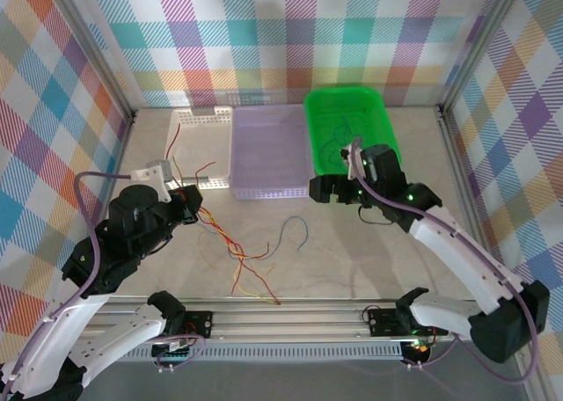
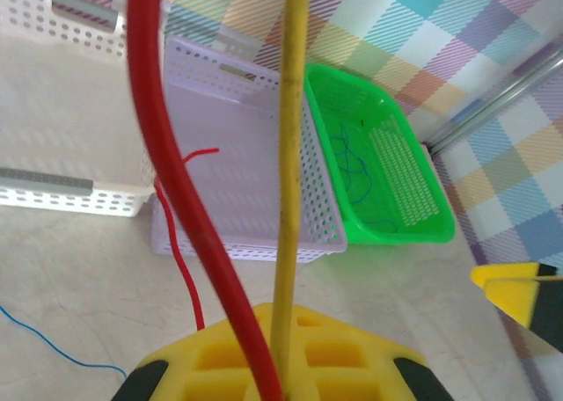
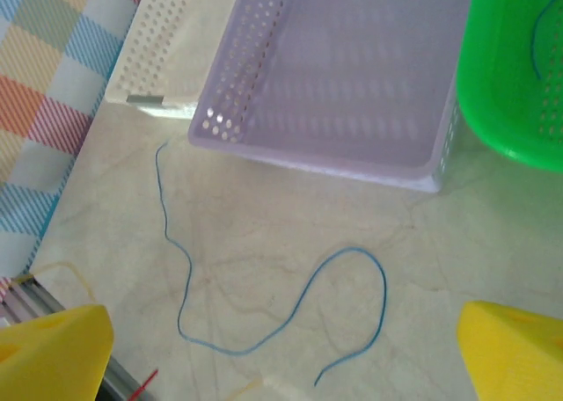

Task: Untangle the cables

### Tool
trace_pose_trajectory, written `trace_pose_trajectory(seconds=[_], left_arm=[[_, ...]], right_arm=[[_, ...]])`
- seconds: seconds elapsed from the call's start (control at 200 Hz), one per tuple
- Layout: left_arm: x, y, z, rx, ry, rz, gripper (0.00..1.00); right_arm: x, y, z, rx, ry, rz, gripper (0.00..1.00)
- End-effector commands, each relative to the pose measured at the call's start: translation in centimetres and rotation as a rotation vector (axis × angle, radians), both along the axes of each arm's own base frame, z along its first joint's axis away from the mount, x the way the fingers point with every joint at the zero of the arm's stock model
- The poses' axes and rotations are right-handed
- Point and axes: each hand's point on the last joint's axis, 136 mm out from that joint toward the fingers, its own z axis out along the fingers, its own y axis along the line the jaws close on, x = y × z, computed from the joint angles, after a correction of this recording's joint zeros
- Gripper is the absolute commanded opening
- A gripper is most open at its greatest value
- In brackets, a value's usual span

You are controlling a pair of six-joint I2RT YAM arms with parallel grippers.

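The blue cable's loose end (image 1: pixel 298 249) bends clear of the red and yellow tangle, so my right gripper keeps going down toward that curve (image 1: pixel 306 231) until its fingers close there.
My left gripper (image 1: pixel 187 200) is shut on a red cable (image 2: pixel 189 216) and a yellow cable (image 2: pixel 288 199); both rise out of its yellow fingers (image 2: pixel 211 357). From there they trail into a loose red and yellow tangle (image 1: pixel 237 253) on the table. A blue cable (image 3: pixel 290 317) lies alone in a loop on the tabletop (image 1: pixel 293 220). Above it my right gripper (image 3: pixel 281 366) hangs open with nothing between its yellow fingers (image 3: pixel 53 353); it sits at the green basket's front edge (image 1: pixel 339 190). Thin blue cables (image 2: pixel 352 168) lie inside the green basket (image 1: pixel 380 111).
Three baskets stand in a row at the back: white (image 1: pixel 189 120), lilac (image 1: pixel 264 190) and green. A red wire (image 1: pixel 176 137) hangs over the white basket. A metal rail (image 1: pixel 290 313) runs along the near edge. Checked walls enclose the table.
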Motion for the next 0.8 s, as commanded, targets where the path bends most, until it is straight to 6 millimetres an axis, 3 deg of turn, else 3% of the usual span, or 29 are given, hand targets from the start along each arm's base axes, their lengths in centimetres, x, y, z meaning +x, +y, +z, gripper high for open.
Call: trace_pose_trajectory(seconds=[0.0, 0.175, 0.385, 0.795], left_arm=[[0.2, 0.2, 2.8, 0.059, -0.136, -0.034, 0.00], [0.5, 0.3, 2.4, 0.125, -0.180, -0.044, 0.00], [0.5, 0.6, 0.7, 0.144, -0.214, -0.042, 0.00], [-0.3, 1.6, -1.6, 0.131, -0.232, -0.015, 0.00]], right_arm=[[-1.2, 0.1, -0.5, -0.001, -0.020, -0.001, 1.00], [-3.4, 1.1, -5.5, -0.054, 0.068, 0.029, 1.00], [-4.6, 2.1, -10.5, -0.180, 0.116, 0.036, 1.00], [-5.0, 4.8, -16.1, -0.333, 0.166, 0.077, 1.00]])
